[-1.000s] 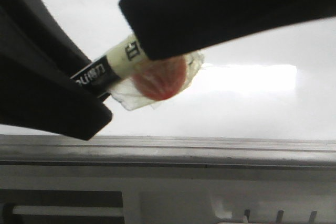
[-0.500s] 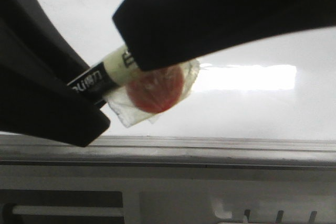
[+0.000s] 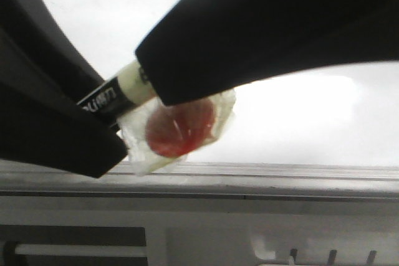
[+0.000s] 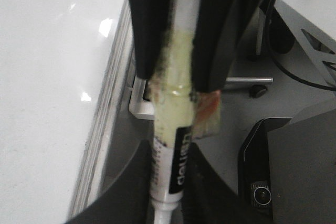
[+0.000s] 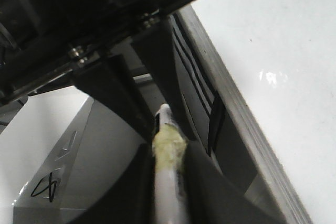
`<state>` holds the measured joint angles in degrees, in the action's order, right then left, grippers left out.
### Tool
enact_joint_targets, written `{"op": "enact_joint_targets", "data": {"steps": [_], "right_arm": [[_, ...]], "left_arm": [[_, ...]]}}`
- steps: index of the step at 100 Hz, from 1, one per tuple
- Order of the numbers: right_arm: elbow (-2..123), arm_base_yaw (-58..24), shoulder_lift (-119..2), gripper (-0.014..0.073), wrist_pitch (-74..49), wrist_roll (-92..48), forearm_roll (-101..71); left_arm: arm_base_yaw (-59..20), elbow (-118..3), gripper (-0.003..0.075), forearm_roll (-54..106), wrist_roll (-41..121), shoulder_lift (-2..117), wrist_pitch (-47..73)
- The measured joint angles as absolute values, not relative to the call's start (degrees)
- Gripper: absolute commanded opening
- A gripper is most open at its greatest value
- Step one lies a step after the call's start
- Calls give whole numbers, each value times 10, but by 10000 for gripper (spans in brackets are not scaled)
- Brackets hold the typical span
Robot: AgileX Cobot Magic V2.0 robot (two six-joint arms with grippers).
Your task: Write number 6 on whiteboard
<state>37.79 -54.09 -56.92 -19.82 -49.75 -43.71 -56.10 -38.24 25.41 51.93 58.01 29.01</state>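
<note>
My left gripper's fingers surround the marker's tip end [image 4: 164, 212], so my left gripper should pull clear before my right gripper brings the marker's tip to the whiteboard [image 3: 287, 116].
A white marker [image 3: 115, 95] with a black label, yellowish tape and a red disc in clear tape [image 3: 181, 129] is held close to the front camera, above the whiteboard's [image 3: 299, 123] near grey frame. My left gripper [image 3: 93, 123] is shut on one end; in the left wrist view [image 4: 170, 192] the marker [image 4: 176, 156] sits between its jaws. My right gripper [image 3: 162, 79] is shut on the other part; in the right wrist view [image 5: 168, 182] the marker [image 5: 167, 182] lies between its jaws. No number 6 shows on the visible board [image 4: 47, 77].
The whiteboard's grey frame edge [image 3: 249, 175] runs across the front view, with a grey ridged tray [image 3: 206, 235] in front of it. A small black hand-drawn scribble [image 5: 43, 186] sits on a pale panel beside the board. A dark box [image 4: 294, 171] lies near the left gripper.
The right gripper has come lower and further over the marker. The marker and its red disc have sunk slightly toward the board's frame. The bright glare patch is still mostly in view.
</note>
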Motion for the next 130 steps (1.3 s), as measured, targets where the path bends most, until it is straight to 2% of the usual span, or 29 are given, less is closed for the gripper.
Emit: {"op": "enact_joint_targets", "data": {"steps": [15,22,29,41,48,64,82,96,108,130], "right_arm": [[378,-541,-569,-71,-201,-497,-438],[378,-541,-569,-71,-201,-499,-438],[378,-541,-569,-70,-202,-499,-439],[378,-541,-563,-55,-215,-499,-426],[378,-541,-553,-55,-235,-489,-412],[420,-538,-538,-55,-339,-394,-302],[519,-537,-537,-51,-454,-254,-108],[566,-535,-519,-36,-449,-203,-39],[568,-535,-494,-36,-437,-149,30],[501,-535,-438,-36,-449,-40,139]], "left_arm": [[-561,-381,-15,256,521,580,290],[-561,-381,28,256,521,580,290],[-561,-381,141,256,521,580,290],[-561,-381,417,275,513,577,284],[-561,-381,499,290,510,565,282],[-561,-381,479,305,486,504,258],[-561,-381,396,311,448,404,184],[-544,-380,348,313,421,340,158],[-511,-372,344,314,399,305,157],[-438,-322,344,315,359,264,157]]}}
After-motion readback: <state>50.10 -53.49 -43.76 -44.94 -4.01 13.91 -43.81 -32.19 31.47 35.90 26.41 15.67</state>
